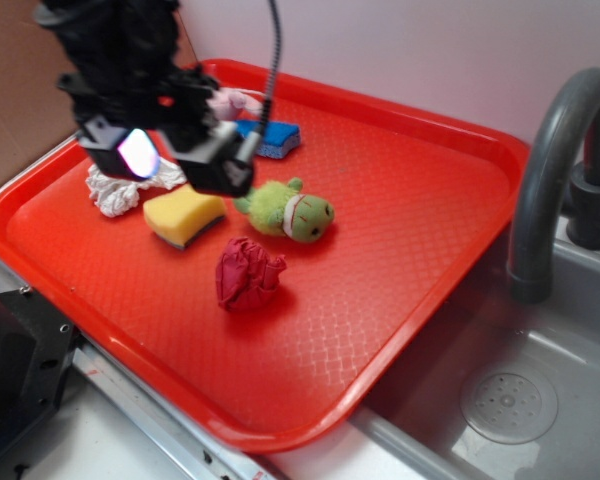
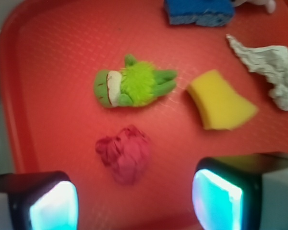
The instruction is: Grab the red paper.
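The red paper [image 1: 247, 275] is gathered into a compact wad by tight creases [image 1: 267, 268], so it will stay bunched up when I lift it.
The red paper [image 1: 247, 273] is a dark crimson crumpled wad lying on the red tray [image 1: 400, 230], just in front of the green plush toy [image 1: 288, 211]. In the wrist view the red paper [image 2: 125, 153] lies ahead of and between the two fingers, on the tray floor below them. My gripper [image 1: 175, 155] is open and empty, raised above the tray, over the red paper. In the wrist view my gripper [image 2: 134, 203] shows two glowing pads [image 2: 216, 199] set wide apart.
A white crumpled paper wad [image 1: 120, 190] lies at the tray's left. A blue sponge [image 1: 272, 138] and a pink-white item [image 1: 235, 103] lie at the back. A grey faucet [image 1: 555, 170] and sink [image 1: 500, 400] stand to the right. The tray has a raised rim.
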### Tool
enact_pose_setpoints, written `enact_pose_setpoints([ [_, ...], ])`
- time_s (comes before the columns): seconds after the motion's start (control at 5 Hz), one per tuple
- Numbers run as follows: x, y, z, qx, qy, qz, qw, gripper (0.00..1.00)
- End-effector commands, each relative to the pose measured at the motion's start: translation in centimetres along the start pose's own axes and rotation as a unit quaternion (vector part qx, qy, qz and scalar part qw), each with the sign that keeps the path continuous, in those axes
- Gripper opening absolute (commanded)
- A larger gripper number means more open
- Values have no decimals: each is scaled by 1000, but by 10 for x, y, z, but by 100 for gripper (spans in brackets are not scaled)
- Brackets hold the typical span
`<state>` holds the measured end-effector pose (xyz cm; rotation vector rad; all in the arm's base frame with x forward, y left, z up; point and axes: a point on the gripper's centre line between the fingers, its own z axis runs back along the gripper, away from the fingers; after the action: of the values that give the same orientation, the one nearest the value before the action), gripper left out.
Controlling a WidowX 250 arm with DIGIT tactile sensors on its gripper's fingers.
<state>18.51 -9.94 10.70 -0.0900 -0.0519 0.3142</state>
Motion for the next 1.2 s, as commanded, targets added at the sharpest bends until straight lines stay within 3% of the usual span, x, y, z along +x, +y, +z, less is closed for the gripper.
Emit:
enact_pose_setpoints([
  [0.0, 17, -5, -43, -5, 32, -11, 999, 100],
  [0.2, 8, -6, -57, -9, 52, -14, 998, 100],
  [0.4, -14, -10, -69, 6, 70, -14, 997, 100],
  [0.8, -25, -14, -85, 14, 89, -12, 996, 100],
  [1.0, -29, -16, -91, 21, 94, -1, 995, 0],
])
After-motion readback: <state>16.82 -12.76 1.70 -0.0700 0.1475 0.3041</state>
